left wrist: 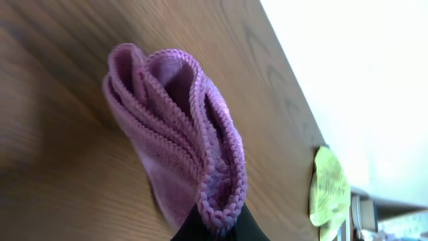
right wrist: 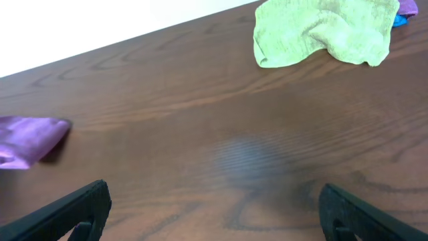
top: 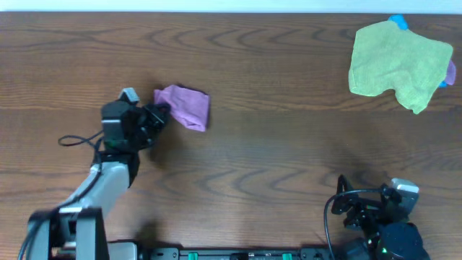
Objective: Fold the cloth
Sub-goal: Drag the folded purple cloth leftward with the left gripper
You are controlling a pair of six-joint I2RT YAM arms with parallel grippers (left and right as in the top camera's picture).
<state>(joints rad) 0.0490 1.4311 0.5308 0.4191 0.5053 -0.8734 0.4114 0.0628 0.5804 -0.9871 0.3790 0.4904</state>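
My left gripper should keep going toward the clear wood (top: 88, 124) beside its arm with the purple cloth's stacked layers (left wrist: 172, 120) together in its fingers, and let go of the cloth there.
The purple cloth (top: 185, 106), folded into a small bundle, hangs from my left gripper just above the table, left of centre. My left gripper (top: 160, 114) is at its left edge, shut on the cloth's stitched hem. In the left wrist view the cloth (left wrist: 174, 140) shows several stacked layers, with the hem pinched between the black fingers (left wrist: 247, 227) at the bottom. My right gripper (top: 345, 195) rests near the front right edge, open. The right wrist view shows its jaws (right wrist: 214, 207) wide apart over bare wood, with the cloth (right wrist: 30, 139) far off at the left.
A larger light-green cloth (top: 398, 63) lies crumpled at the back right corner, with a small blue item (top: 398, 22) and a bit of purple peeking from under it. It also appears as the green cloth (right wrist: 324, 30) in the right wrist view. The table is dark wood (top: 289, 130).
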